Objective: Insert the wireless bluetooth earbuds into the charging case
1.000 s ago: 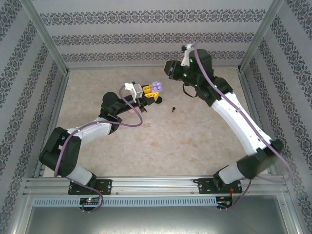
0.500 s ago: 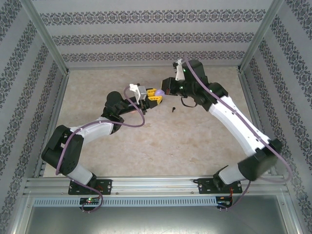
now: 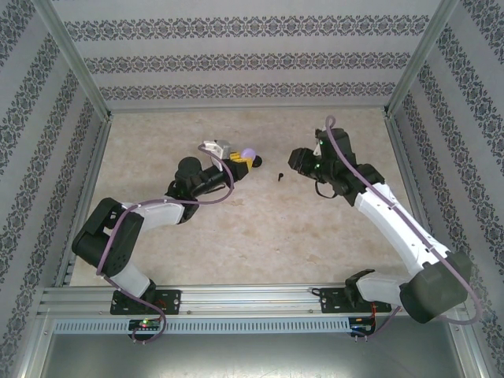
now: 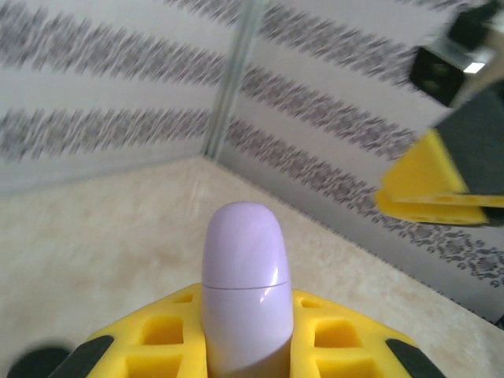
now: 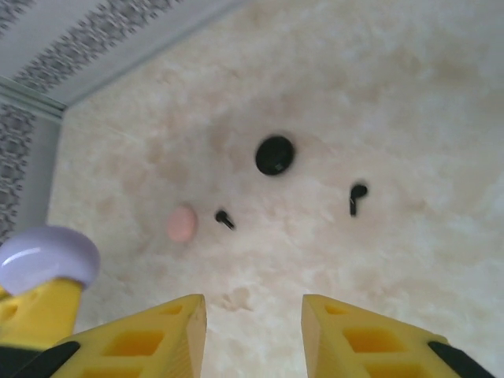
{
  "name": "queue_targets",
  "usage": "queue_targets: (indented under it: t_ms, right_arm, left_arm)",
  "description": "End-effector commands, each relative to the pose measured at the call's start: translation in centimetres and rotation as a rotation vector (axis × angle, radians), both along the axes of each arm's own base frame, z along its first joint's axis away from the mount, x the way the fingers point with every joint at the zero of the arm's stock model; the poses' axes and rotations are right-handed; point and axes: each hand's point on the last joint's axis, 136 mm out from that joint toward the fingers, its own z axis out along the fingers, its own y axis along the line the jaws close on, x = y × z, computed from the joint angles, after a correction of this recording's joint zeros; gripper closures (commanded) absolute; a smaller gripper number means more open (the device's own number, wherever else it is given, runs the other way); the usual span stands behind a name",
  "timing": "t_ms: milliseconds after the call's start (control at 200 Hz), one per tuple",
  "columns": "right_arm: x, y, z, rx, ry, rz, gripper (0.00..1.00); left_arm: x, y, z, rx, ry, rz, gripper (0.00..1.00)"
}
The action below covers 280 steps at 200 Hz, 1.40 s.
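Observation:
The robot's left gripper holds the purple case (image 4: 246,264) but the earbuds are black, so it should put that case down, and the right gripper should take the black case (image 5: 275,155).
My left gripper (image 3: 239,161) is shut on a pale purple charging case (image 4: 246,276), which stands upright between the yellow fingers with its lid closed. The case (image 3: 250,152) hangs well above the table. My right gripper (image 5: 253,309) is open with nothing between its fingers and faces the table to the right of the case (image 5: 49,256). Two black earbuds lie loose on the table, one (image 5: 358,197) to the right and one (image 5: 224,219) nearer the left gripper. The right-hand black earbud (image 3: 280,176) lies between the two grippers (image 3: 296,161). Purple and pinkish buds are out of view.
A round black disc (image 5: 275,154) and a pink oval piece (image 5: 182,224) lie on the beige table (image 3: 260,228) near the earbuds. Patterned walls and a metal frame (image 3: 79,94) ring the table. My right gripper's yellow finger (image 4: 429,185) shows in the left wrist view.
My right gripper pulled back to the right, away from the left gripper, and came lower. The purple case looked open a second ago and is closed now; the left gripper shifted slightly.

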Motion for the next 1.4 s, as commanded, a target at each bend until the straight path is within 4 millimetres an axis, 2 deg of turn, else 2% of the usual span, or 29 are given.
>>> queue_targets:
  t_ms: [0, 170, 310, 520, 719, 804, 934, 1034, 1224, 1394]
  right_arm:
    - [0.5, -0.1, -1.8, 0.009, 0.022, -0.029, 0.61]
    - [0.7, 0.0, -5.3, -0.021, 0.083, -0.029, 0.56]
    - [0.9, 0.1, -6.7, -0.032, 0.104, -0.032, 0.54]
    - [1.4, 0.4, -7.2, -0.034, 0.115, -0.031, 0.50]
    - [1.8, 0.4, -6.9, -0.044, 0.114, -0.032, 0.44]
    - [2.0, 0.5, -6.9, -0.051, 0.116, -0.030, 0.43]
    - [2.4, 0.4, -6.6, -0.075, 0.113, -0.032, 0.37]
    - [2.9, 0.4, -6.8, -0.111, 0.116, -0.024, 0.34]
    - [4.9, 1.4, -7.4, -0.210, 0.136, 0.047, 0.26]
    - [7.5, 3.5, -8.7, -0.298, 0.166, 0.106, 0.25]
  left_arm:
    - [0.6, 2.7, -4.6, 0.005, 0.300, 0.140, 1.00]
    - [-0.8, 6.3, -11.5, 0.035, 0.645, 0.260, 1.00]
    - [-2.4, 8.7, -15.6, 0.007, 0.804, 0.339, 1.00]
    - [-3.8, 10.4, -19.0, 0.011, 0.902, 0.382, 0.98]
    - [-4.3, 12.2, -20.8, 0.019, 0.951, 0.433, 0.80]
    - [-4.6, 13.2, -21.4, 0.013, 0.979, 0.470, 0.66]
    - [-4.8, 14.8, -21.4, -0.022, 0.998, 0.532, 0.47]
    - [-4.8, 16.0, -20.4, -0.035, 0.977, 0.573, 0.40]
    - [-4.0, 18.3, -15.8, -0.028, 0.867, 0.639, 0.25]
    - [-3.3, 19.7, -11.6, -0.014, 0.781, 0.662, 0.13]
